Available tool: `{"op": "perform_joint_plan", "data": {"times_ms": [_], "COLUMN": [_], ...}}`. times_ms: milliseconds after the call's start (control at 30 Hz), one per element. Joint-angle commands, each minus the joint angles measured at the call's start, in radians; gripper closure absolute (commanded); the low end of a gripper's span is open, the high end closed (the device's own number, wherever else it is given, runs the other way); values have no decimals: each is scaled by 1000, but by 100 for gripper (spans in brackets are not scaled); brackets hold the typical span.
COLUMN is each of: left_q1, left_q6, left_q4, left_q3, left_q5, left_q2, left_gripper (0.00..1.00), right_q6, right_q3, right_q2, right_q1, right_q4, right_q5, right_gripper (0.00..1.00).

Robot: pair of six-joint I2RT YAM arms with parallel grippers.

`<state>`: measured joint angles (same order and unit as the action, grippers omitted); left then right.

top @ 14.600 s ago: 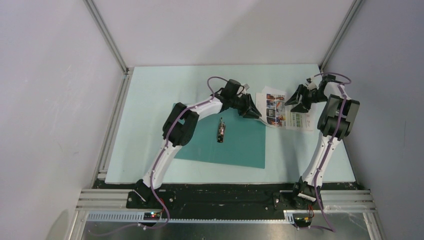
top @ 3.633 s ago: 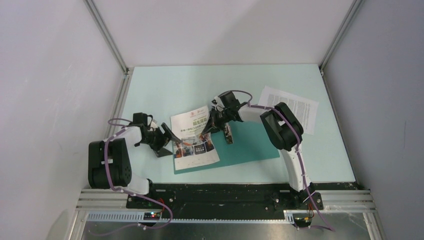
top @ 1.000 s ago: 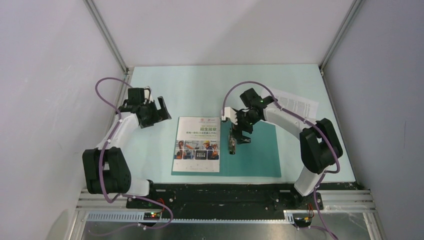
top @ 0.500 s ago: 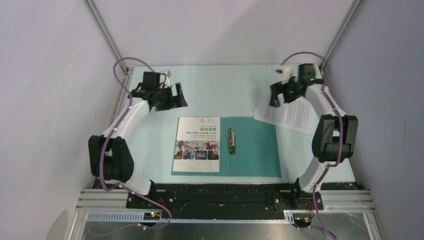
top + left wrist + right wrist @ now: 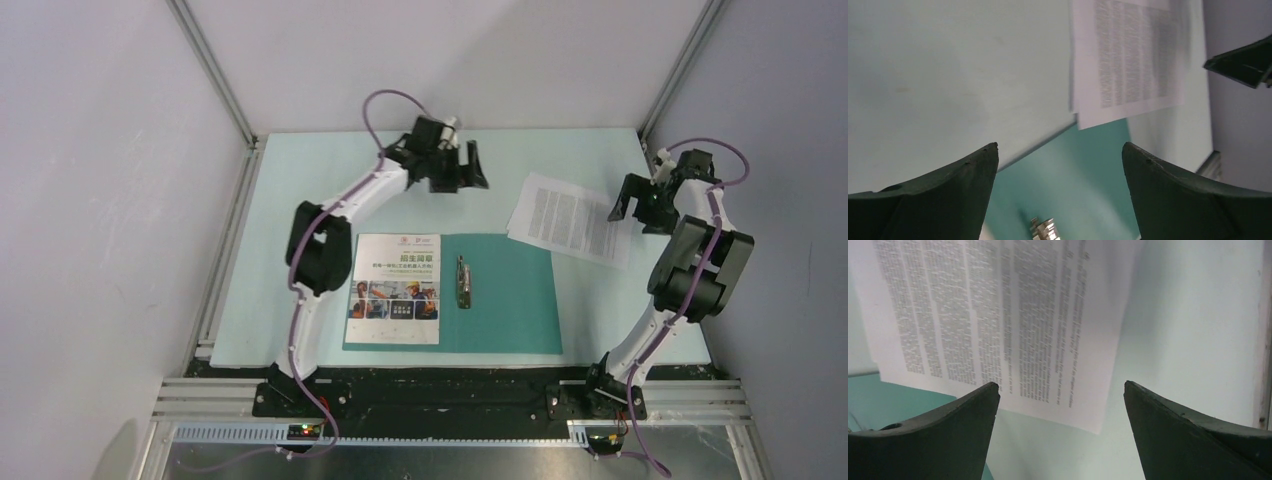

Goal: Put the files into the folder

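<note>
Next, I let my left gripper first pinch the file's near corner [image 5: 511,235]: it overlaps the folder's far edge. The text file's edge [image 5: 627,244] by my right gripper lies flat.
The teal folder [image 5: 505,300] lies open and flat near the front, its metal clip [image 5: 463,282] along the spine. The brochure file [image 5: 395,290] rests on the folder's left half. The text file [image 5: 570,218] lies on the table at back right, its near corner over the folder's far edge [image 5: 1083,175]. My left gripper [image 5: 462,170] hovers open behind the folder, and its wrist view shows the text file [image 5: 1133,60] and the clip [image 5: 1045,230]. My right gripper [image 5: 638,208] stands open just right of the text file [image 5: 998,315], with nothing between the fingers.
The pale green table mat [image 5: 320,200] is bounded by metal frame rails, one at the left [image 5: 228,230] and one along the right edge [image 5: 1265,340]. Grey walls close in both sides and the back.
The left arm has swung from the back left to the back middle of the table. The right gripper has moved off the text file's far edge to its right side. Papers and folder have shifted, the brochure file onto the folder's left half.
</note>
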<state>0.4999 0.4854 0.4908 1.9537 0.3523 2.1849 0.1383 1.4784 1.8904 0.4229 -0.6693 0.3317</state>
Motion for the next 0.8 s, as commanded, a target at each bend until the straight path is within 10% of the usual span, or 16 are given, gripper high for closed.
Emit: {"op": "perform_joint_plan", "data": {"times_ms": [0, 767], "left_q1": [106, 190], "left_q6": [178, 446], "left_q4": [-102, -301], "left_q3": [120, 40], "left_q5": [85, 146], "left_q2": [112, 307], "left_gripper": [4, 12], "right_q6": [-74, -134], "right_q3": [-28, -75], "right_q2": [17, 128], "right_q1": [61, 100], "right_q4": [-20, -11], "right_q5": [-61, 36], "right_gripper": [1, 1]}}
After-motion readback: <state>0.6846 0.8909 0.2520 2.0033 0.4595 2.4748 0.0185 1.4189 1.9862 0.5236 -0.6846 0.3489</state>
